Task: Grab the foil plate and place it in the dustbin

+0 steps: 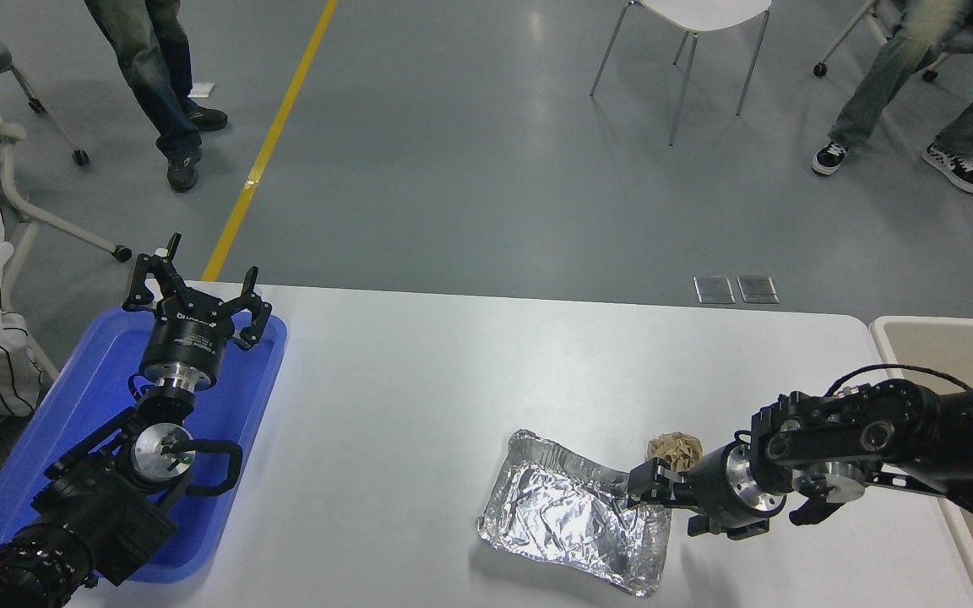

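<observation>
The foil plate [566,517] has creased sides [505,485] that stand up around its base. It will hold its open shape when I carry it by one rim.
The foil plate [567,515], silver and crinkled, lies flat on the white table [453,380] right of the middle, near the front edge. My right gripper [640,490] comes in low from the right and sits at the plate's right rim, open, its fingertips [634,481] over the rim's edge. The dustbin [943,331], beige with a pale thick rim, stands off the table's right end, partly hidden by my right arm. My left gripper [196,291] is parked open over the blue tray at the left.
A small crumpled tan paper ball [677,447] lies just behind the right gripper, close to the plate's far right corner. A shallow blue tray [73,405] sits under the left arm. People's legs and chairs stand beyond the table's far side.
</observation>
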You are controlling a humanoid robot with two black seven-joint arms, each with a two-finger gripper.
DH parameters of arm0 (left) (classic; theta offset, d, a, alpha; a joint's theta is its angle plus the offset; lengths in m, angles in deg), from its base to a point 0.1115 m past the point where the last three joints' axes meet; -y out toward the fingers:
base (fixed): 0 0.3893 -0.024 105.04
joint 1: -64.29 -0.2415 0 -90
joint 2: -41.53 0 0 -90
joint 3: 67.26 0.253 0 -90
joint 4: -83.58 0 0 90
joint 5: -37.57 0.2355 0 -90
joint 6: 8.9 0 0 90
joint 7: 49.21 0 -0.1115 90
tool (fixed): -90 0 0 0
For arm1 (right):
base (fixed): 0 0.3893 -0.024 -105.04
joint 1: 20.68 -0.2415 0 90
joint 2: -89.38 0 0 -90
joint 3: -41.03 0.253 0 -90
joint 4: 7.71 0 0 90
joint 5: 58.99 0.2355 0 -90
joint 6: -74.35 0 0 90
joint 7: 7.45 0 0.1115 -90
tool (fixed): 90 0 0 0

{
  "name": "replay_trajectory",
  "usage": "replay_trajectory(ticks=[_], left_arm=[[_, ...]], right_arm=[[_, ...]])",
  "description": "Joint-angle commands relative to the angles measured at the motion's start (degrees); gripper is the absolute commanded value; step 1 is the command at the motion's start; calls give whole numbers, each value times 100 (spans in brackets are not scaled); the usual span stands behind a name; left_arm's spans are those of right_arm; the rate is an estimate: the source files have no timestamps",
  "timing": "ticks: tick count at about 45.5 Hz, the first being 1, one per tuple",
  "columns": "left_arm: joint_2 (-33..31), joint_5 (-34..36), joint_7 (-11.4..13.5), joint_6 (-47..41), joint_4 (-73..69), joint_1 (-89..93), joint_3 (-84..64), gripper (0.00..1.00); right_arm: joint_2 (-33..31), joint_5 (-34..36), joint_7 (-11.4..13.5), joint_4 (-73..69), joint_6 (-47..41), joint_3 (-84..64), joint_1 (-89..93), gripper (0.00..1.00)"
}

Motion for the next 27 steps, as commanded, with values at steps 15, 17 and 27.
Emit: replay_trajectory(ticks=[15,17,27], left_arm=[[2,-1,-1,0,0,0,0,100],[2,-1,-1,0,0,0,0,100],[2,-1,-1,0,0,0,0,100]], right_arm=[[145,13,0,-50,-81,45,109,35],[137,65,0,-59,-81,45,109,31],[58,127,8,-68,-424,71,65,0]])
